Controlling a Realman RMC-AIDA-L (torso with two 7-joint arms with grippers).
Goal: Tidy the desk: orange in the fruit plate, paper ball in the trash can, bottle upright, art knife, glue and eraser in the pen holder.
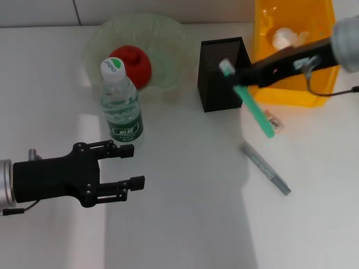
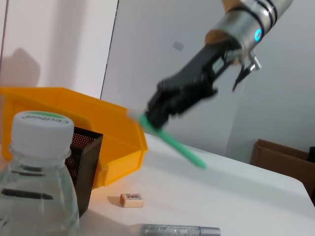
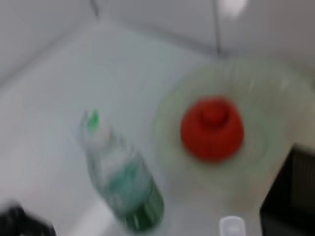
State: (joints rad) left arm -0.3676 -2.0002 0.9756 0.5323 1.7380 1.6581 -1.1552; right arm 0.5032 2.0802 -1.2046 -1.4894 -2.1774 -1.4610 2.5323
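Note:
I can see the art knife leaning with its green end [image 1: 268, 130] outside the pen holder. I should turn the knife upright with my right gripper and lower it into the holder's opening [image 1: 215, 55].
The orange [image 1: 132, 64] lies in the pale green fruit plate [image 1: 168, 33]. In front of the plate the bottle [image 1: 120, 106] stands upright. My left gripper [image 1: 137, 165] is open, low over the table just in front of the bottle, touching nothing. My right gripper [image 1: 240, 77] is shut on a slim green art knife [image 1: 255, 109] with a white end, held tilted at the right edge of the black mesh pen holder [image 1: 219, 75]. The eraser [image 1: 273, 120] and a grey glittery glue pen [image 1: 266, 168] lie on the table to the right. The paper ball [image 1: 283, 38] sits inside the trash can [image 1: 291, 92].
The trash can stands close behind and right of the pen holder, under my right arm. The white table ends at a wall behind the plate. A brown cardboard box [image 2: 283, 160] sits beyond the table's right side.

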